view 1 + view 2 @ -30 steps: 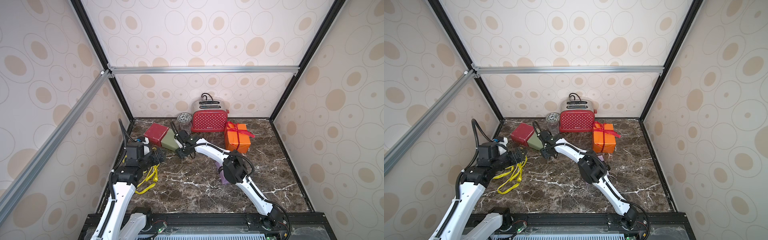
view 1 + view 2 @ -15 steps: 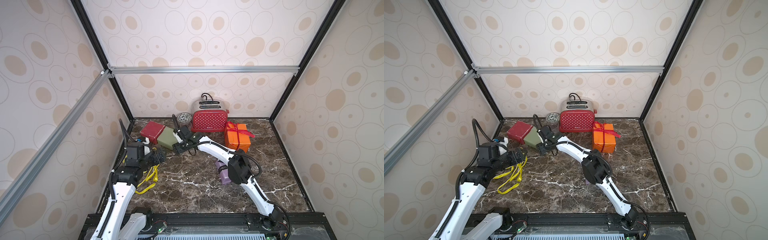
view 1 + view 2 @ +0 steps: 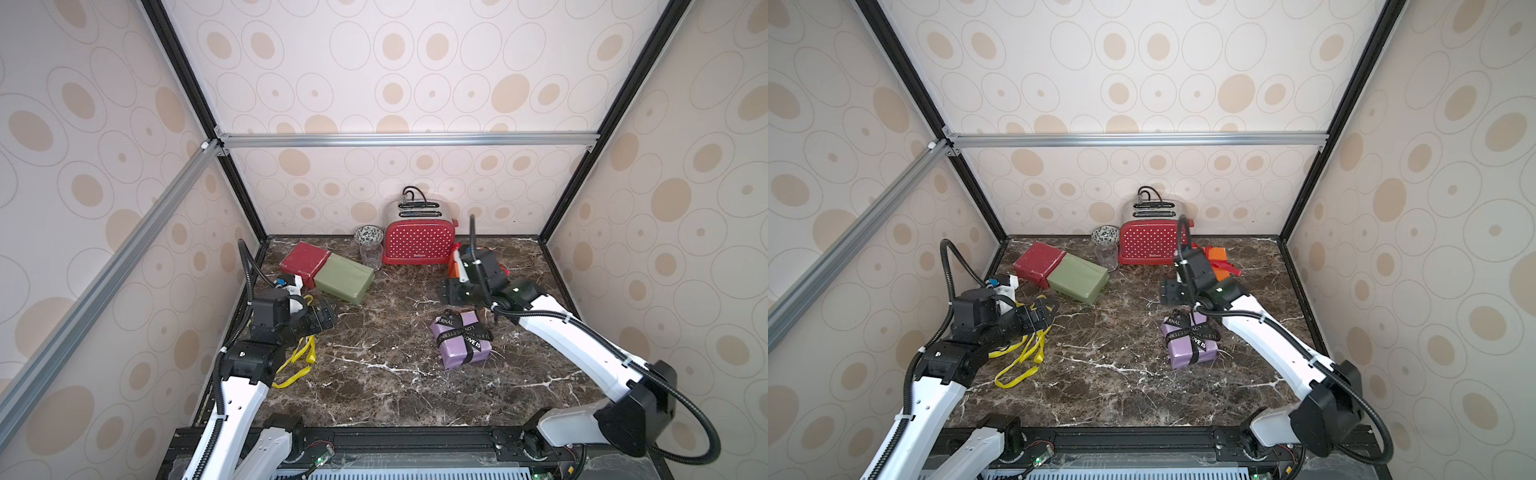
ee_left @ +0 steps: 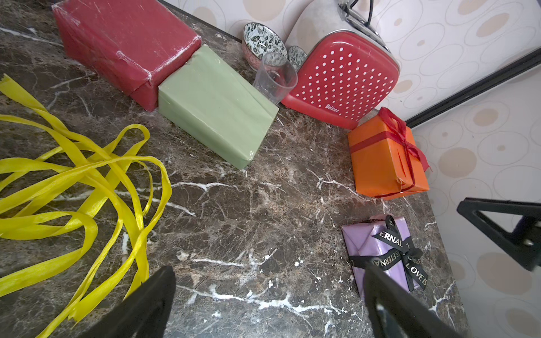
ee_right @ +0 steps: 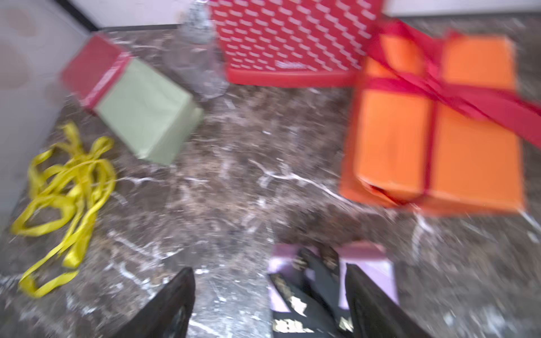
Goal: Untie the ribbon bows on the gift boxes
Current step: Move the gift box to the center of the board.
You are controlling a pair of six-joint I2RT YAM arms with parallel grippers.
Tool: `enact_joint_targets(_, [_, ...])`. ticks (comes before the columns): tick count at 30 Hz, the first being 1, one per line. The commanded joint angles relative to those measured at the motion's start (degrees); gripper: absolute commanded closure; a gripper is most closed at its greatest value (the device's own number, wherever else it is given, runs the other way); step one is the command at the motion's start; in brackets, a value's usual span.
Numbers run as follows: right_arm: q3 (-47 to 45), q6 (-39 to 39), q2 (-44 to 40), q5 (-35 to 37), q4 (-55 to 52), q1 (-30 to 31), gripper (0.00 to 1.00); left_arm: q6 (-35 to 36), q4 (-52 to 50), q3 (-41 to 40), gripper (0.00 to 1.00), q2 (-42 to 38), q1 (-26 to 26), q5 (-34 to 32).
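Observation:
The lilac box [image 3: 462, 344] is far away from my left gripper, so next my right gripper slides the box to the middle [image 3: 374, 340] before I untie the black bow.
The dark red gift box [image 3: 304, 262] and the olive green one [image 3: 344, 277] lie side by side at the back left, both bare. Loose yellow ribbons [image 3: 297, 361] sprawl by my left gripper [image 3: 328, 316], which is open and empty over the marble [image 4: 268, 272]. An orange box [image 4: 386, 161] beside the toaster wears a tied red ribbon bow [image 4: 401, 137]. A lilac box [image 3: 461, 345] carries a tied black lettered bow [image 4: 395, 251]. My right gripper [image 3: 455, 293] hovers open just behind the lilac box, holding nothing [image 5: 269, 270].
A red white-dotted toaster [image 3: 417, 245] stands against the back wall, with a clear glass [image 3: 371, 255] and a patterned bowl [image 3: 368, 235] to its left. The enclosure walls close in on the left, back and right of the marble top.
My right arm has swung from the olive box at the back left across to the right, ending between the orange and lilac boxes. Both grippers have opened wider. The left arm has barely moved.

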Motion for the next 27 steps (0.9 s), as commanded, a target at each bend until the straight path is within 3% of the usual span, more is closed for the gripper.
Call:
enact_joint_targets(1, [-8.71, 7.09, -3.63, -8.22, -0.43, -8.90, 0.22, 0.30, 0.77, -0.14, 0.02, -0.20, -0.32, 1.22])
enact_joint_targets(3, [-13.08, 8.81, -5.22, -12.72, 2.53, -14.72, 0.24, 0.20, 1.03, -0.23, 0.02, 0.12, -0.41, 1.74])
enact_joint_targets(6, [-16.69, 9.25, -4.85, -13.68, 4.44, -18.53, 0.24, 0.13, 1.12, -0.32, 0.03, 0.15, -0.53, 1.79])
enact_joint_targets(10, [-16.72, 7.59, 0.40, -17.75, 4.84, -19.57, 0.21, 0.11, 1.11, -0.32, 0.03, 0.34, -0.75, 1.98])
enact_joint_targets(15, [-17.70, 7.26, 7.32, -29.94, 10.99, -19.10, 0.21, -0.09, 1.46, -0.32, 0.03, 0.55, -0.76, 2.67])
enact_joint_targets(22, [-17.24, 10.91, 10.64, -29.20, 13.19, -11.81, 0.24, -0.02, 1.50, -0.41, 0.03, 0.25, -0.78, 2.81])
enact_joint_targets(27, [-18.27, 20.11, 11.14, -26.05, 19.99, -2.33, 0.26, 0.02, 1.42, -0.39, 0.03, 0.29, -0.81, 2.48])
